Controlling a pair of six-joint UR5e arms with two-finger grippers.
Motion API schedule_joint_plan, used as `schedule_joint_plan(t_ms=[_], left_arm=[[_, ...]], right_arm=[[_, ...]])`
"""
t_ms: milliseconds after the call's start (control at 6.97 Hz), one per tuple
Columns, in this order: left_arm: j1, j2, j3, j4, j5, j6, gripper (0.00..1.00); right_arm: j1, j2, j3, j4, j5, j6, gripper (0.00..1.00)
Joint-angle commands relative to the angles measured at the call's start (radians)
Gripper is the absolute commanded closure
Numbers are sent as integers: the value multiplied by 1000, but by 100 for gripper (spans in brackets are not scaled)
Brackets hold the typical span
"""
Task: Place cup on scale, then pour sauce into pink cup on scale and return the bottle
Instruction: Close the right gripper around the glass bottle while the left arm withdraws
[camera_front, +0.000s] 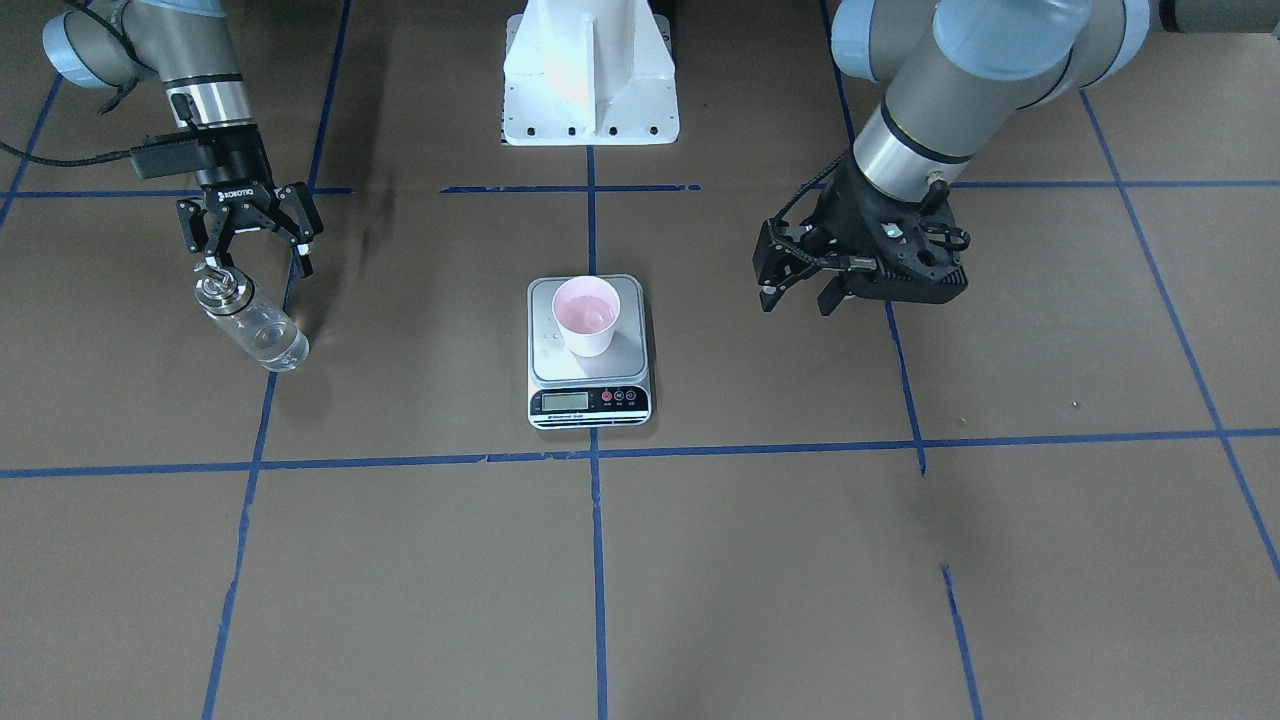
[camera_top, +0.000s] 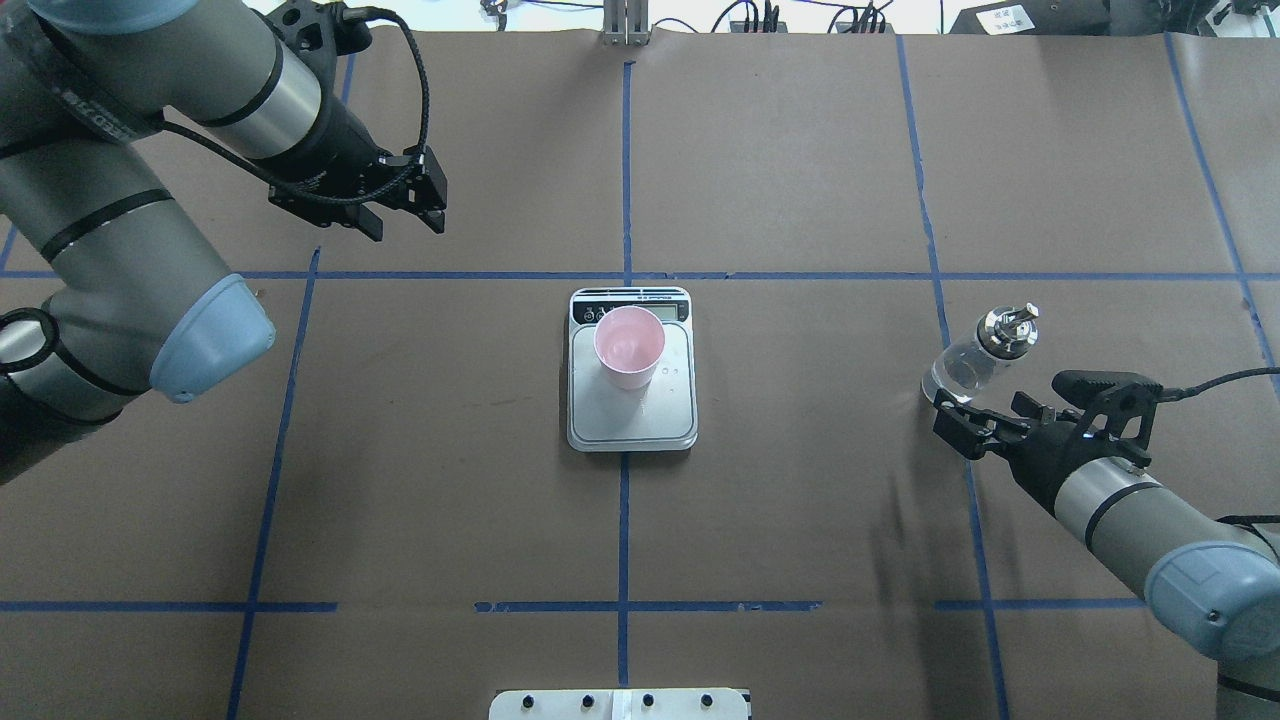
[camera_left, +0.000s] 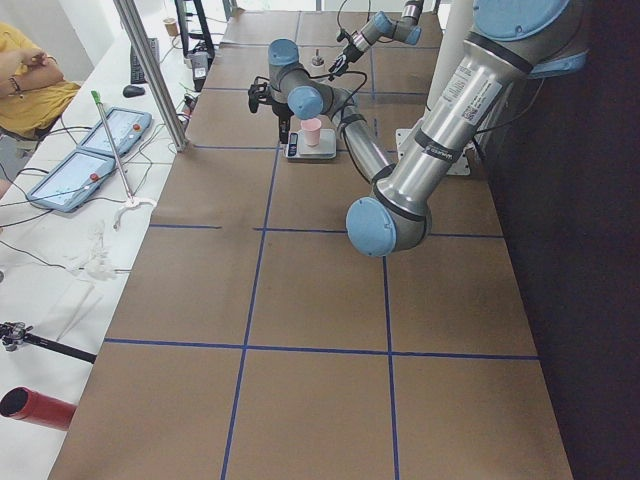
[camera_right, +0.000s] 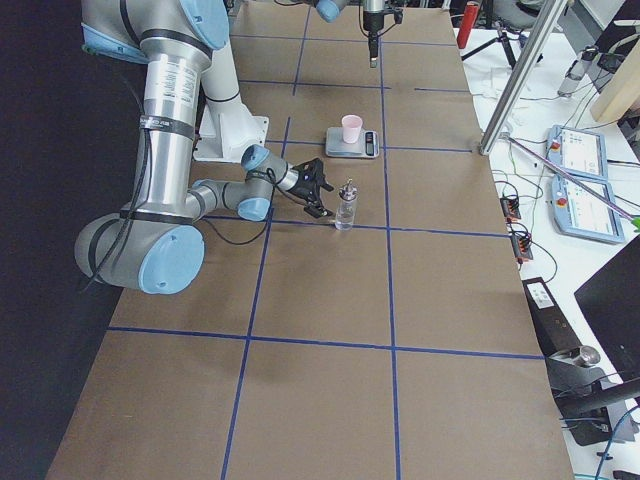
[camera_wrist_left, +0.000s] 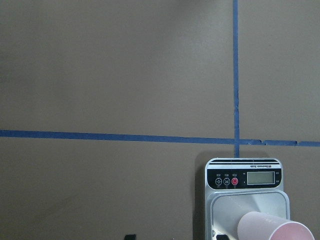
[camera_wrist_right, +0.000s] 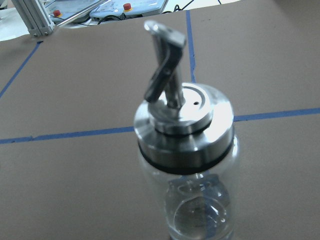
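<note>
The flap over the bottle's spout (camera_wrist_right: 168, 34) will swing open on its own when I tip the bottle to pour, because the flap has a long hanging tail (camera_wrist_right: 158, 84).
The pale pink cup (camera_front: 587, 315) stands upright on the steel platform of the silver scale (camera_front: 588, 398) at mid-table, and both also show in the left wrist view, cup (camera_wrist_left: 272, 228) on scale (camera_wrist_left: 245, 179). The clear glass bottle (camera_front: 252, 325) with its silver spout cap stands on the table on my right side, with a little clear liquid at its bottom. My right gripper (camera_front: 257, 262) is open just behind the bottle (camera_top: 972, 362), not touching it. The bottle (camera_wrist_right: 186, 165) fills the right wrist view. My left gripper (camera_top: 405, 225) hovers open and empty, beyond the scale on my left.
Blue tape lines (camera_front: 596, 455) divide the brown table into squares. The white robot base (camera_front: 590, 80) stands at my edge of the table. A side bench with tablets (camera_left: 75, 165), cables and a seated person lies beyond the far edge.
</note>
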Motion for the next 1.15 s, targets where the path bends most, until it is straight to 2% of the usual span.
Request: schedule_joint_plan(t_ms=[0, 143, 717, 860, 1004], left_arm=[[-18, 22, -9, 3, 0, 36, 25], [-18, 25, -14, 6, -1, 36, 1], [-24, 53, -43, 8, 1, 36, 0], [-24, 58, -43, 8, 1, 36, 0], [-27, 59, -54, 8, 1, 36, 0]], right_arm=[[-40, 1, -42, 0, -136, 7, 0], [-42, 1, -43, 0, -148, 8, 0], [-45, 6, -62, 0, -188, 7, 0], [-43, 45, -88, 0, -191, 7, 0], [-43, 65, -111, 0, -236, 7, 0]])
